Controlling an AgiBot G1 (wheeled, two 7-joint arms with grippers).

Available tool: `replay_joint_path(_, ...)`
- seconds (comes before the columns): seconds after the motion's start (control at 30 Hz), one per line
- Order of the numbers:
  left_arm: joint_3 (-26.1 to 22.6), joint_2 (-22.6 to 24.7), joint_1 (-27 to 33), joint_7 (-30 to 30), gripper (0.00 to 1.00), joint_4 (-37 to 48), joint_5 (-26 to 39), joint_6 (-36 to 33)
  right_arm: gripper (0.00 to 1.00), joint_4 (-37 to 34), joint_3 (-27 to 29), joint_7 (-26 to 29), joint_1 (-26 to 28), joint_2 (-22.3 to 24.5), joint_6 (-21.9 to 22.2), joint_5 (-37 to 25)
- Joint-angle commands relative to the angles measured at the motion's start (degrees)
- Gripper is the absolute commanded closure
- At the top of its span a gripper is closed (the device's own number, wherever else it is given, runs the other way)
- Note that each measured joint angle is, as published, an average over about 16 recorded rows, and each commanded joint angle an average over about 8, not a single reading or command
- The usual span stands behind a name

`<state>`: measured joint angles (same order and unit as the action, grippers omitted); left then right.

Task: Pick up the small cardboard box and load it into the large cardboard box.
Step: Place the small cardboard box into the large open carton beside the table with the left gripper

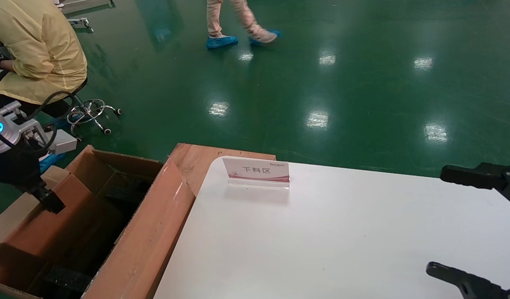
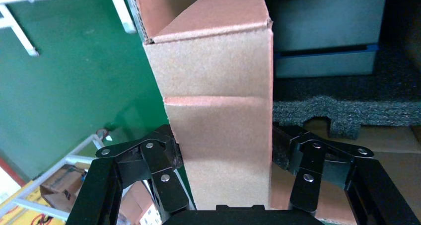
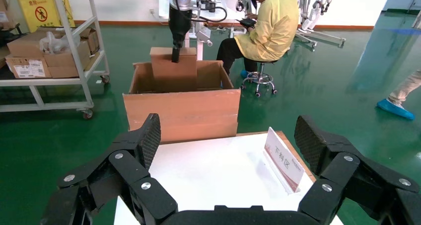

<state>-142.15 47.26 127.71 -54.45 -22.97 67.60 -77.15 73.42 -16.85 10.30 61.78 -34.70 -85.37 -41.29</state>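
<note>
The small cardboard box [image 3: 171,75] is upright inside the large cardboard box's sides, so the robot's left gripper should continue to lower it until its top gets close to the large cardboard box's rim [image 3: 181,92], then let go.
My left gripper [image 1: 51,202] is shut on the small cardboard box [image 1: 72,207] and holds it upright inside the open top of the large cardboard box [image 1: 155,232]. In the left wrist view the small box [image 2: 218,111] fills the gap of the left gripper [image 2: 223,158], with both fingers [image 2: 164,160] against its sides. Black foam [image 2: 342,111] lies below it. In the right wrist view the small box [image 3: 174,68] sticks up out of the large box [image 3: 183,111]. My right gripper [image 1: 436,220] is open and empty over the white table [image 1: 321,249]; it also shows in its own view [image 3: 228,135].
A small sign stand [image 1: 257,170] is on the table's far edge. A seated person in yellow [image 1: 35,50] on a wheeled stool is behind the large box. Another person [image 1: 238,25] walks on the green floor. A shelf cart with cartons [image 3: 49,51] stands beyond.
</note>
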Motion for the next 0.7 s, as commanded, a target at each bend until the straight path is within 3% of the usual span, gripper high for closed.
replay_joint_path(0.03,0.1,0.3,-1.3,0.3,1.00,1.5,-0.3,-0.1,0.00,0.0,0.0,0.0,0.0,0.0,0.0,0.0)
replay_joint_path(0.6,1.4,3.3,-11.0,3.8,1.00,12.3,-3.2,-1.1,0.00,0.0,-0.1,0.0,0.0,0.0,0.0,0.0)
replay_joint_path(0.67,1.5,3.6,-11.8,4.1,0.91,13.4,-3.3,-1.3,0.00,0.0,-0.1,0.0,0.0,0.0,0.0,0.0)
replay_joint_path(0.7,1.6,3.6,-12.1,4.2,0.78,13.7,-3.4,-1.4,0.00,0.0,-0.1,0.0,0.0,0.0,0.0,0.0)
